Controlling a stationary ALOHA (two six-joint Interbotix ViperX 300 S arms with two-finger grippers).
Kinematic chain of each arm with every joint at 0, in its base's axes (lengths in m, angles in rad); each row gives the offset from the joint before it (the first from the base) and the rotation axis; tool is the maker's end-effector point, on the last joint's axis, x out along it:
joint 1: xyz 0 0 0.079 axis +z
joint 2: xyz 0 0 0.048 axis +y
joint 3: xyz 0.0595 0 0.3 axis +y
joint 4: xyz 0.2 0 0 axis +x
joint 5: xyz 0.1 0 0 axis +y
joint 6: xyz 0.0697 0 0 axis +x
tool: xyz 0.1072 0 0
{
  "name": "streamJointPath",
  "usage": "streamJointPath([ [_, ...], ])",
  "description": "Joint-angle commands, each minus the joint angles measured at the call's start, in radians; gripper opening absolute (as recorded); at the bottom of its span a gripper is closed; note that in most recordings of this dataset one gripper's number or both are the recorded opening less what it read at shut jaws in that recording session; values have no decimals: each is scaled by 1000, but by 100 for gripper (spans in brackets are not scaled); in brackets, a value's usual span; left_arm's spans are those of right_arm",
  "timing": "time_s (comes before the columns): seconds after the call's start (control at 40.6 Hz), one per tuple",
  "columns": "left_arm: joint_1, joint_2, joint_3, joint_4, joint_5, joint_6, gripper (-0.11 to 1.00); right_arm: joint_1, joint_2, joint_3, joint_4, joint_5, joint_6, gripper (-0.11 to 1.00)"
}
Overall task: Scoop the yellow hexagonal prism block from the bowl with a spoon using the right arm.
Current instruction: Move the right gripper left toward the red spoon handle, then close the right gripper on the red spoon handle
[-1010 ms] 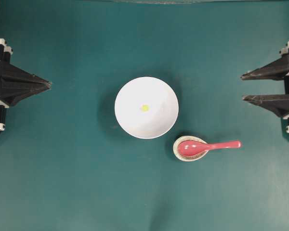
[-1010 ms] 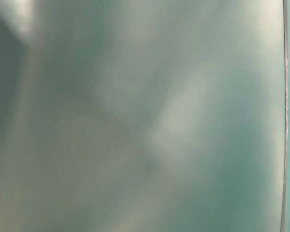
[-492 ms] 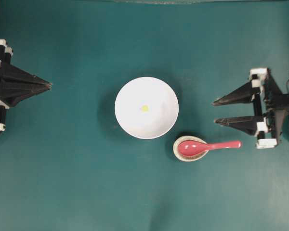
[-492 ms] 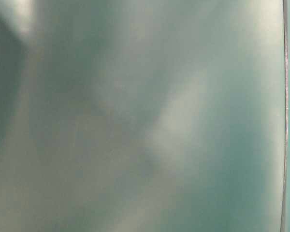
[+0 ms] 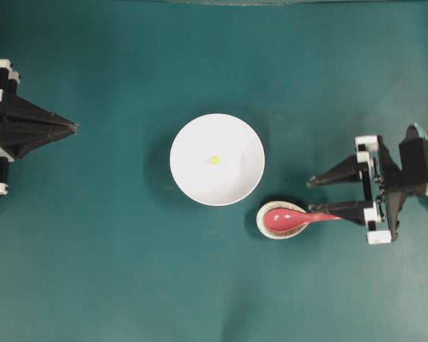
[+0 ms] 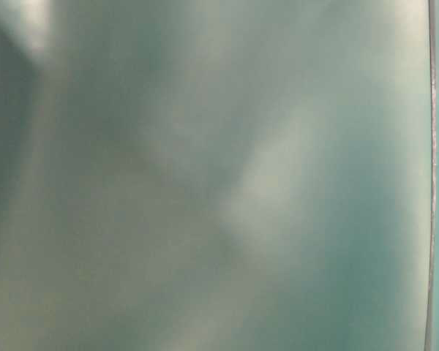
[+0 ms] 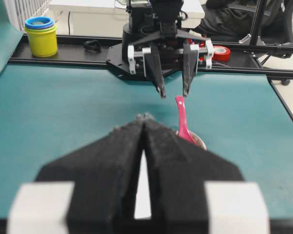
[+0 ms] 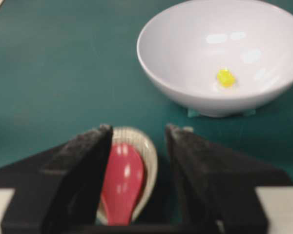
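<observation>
The white bowl will slide along when the robot pushes the spoon in at the block, because the bowl is standing unheld with open table around it.
The white bowl sits mid-table with the tiny yellow hexagonal prism block at its bottom. In the right wrist view the block shows clearly inside the bowl. The pink-red spoon rests with its scoop in a small speckled dish, its handle pointing right. My right gripper stands open above the handle, one finger overlapping it from overhead. The scoop shows between the spread fingers of that gripper, close to the left one. My left gripper is shut and empty at the left edge.
Beyond the far table edge stand stacked yellow and blue cups and a red tape roll. The table-level view is a blur of teal with a white sliver at its right edge.
My right arm has come in from the right edge, leftward and toward the spoon handle, with its fingers spread the whole time. The left arm, bowl, block and spoon have not moved.
</observation>
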Motion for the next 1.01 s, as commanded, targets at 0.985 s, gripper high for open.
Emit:
streamJointPath([
  [0.985, 2, 9, -12, 2, -5, 0, 0, 192, 328, 5, 120, -224, 74, 55],
])
